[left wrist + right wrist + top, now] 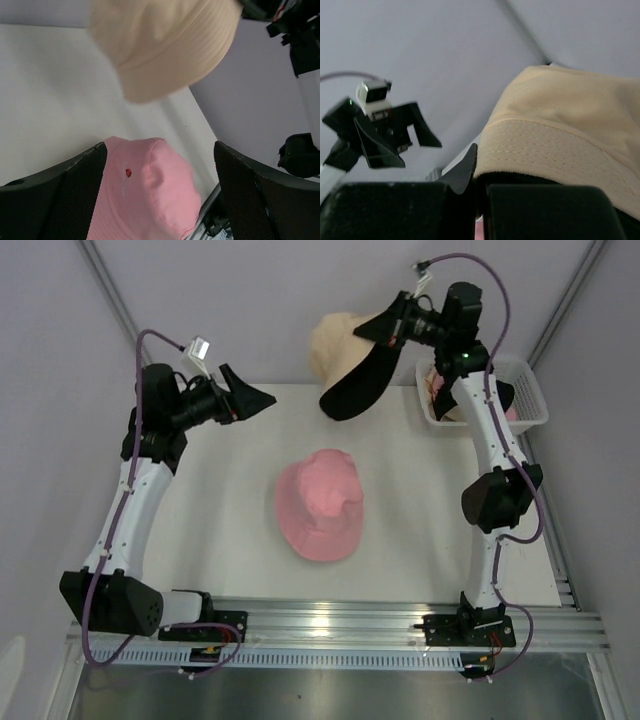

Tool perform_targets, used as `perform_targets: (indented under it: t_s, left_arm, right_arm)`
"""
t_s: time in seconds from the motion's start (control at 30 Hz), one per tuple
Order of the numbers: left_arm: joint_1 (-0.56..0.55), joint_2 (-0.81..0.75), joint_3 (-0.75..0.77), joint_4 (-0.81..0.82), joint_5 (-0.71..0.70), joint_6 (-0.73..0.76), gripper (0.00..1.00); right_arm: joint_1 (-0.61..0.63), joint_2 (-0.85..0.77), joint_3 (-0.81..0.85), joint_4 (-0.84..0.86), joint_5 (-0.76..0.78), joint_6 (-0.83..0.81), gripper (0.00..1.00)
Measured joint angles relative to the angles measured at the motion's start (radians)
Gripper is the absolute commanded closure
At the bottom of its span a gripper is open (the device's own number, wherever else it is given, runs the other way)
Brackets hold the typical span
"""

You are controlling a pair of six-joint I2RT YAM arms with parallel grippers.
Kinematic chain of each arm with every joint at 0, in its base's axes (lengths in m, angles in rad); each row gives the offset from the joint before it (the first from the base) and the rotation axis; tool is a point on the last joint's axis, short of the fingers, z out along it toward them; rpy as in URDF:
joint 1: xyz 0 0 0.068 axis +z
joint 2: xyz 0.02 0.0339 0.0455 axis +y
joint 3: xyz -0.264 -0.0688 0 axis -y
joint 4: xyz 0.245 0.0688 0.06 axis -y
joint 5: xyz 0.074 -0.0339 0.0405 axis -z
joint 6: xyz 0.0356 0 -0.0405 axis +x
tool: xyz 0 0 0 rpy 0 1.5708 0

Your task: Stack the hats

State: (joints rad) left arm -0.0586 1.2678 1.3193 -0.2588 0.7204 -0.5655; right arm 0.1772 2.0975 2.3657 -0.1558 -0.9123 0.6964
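Note:
The peach hat is held by its edge in my right gripper, and its black inside is showing. So my left gripper should take the peach hat's top and lower the peach hat over the pink hat.
A pink hat lies flat in the middle of the table. A pale peach hat is held up at the back edge. My right gripper is shut on the brim of the peach hat, which hangs in the air with its black underside partly showing. My left gripper hovers open and empty at the back left, pointing toward the hats.
A white lattice basket stands at the back right corner behind the right arm, with some pale fabric inside. Grey walls close in at the back and sides. The metal rail runs along the near edge.

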Motion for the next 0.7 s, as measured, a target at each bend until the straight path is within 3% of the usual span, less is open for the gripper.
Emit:
perform_targets:
  t_s: [0.23,0.7]
  left_arm:
    - [-0.106,0.122,0.192,-0.066,0.046,0.112,0.05]
    - [-0.137,0.052,0.019,-0.124,-0.201,0.399,0.1]
  right_arm:
    - [0.182,-0.024,-0.044,-0.197,-0.055,-0.126,1.0]
    - [0.246,-0.116,-0.055,-0.219,-0.134,-0.133,1.0]
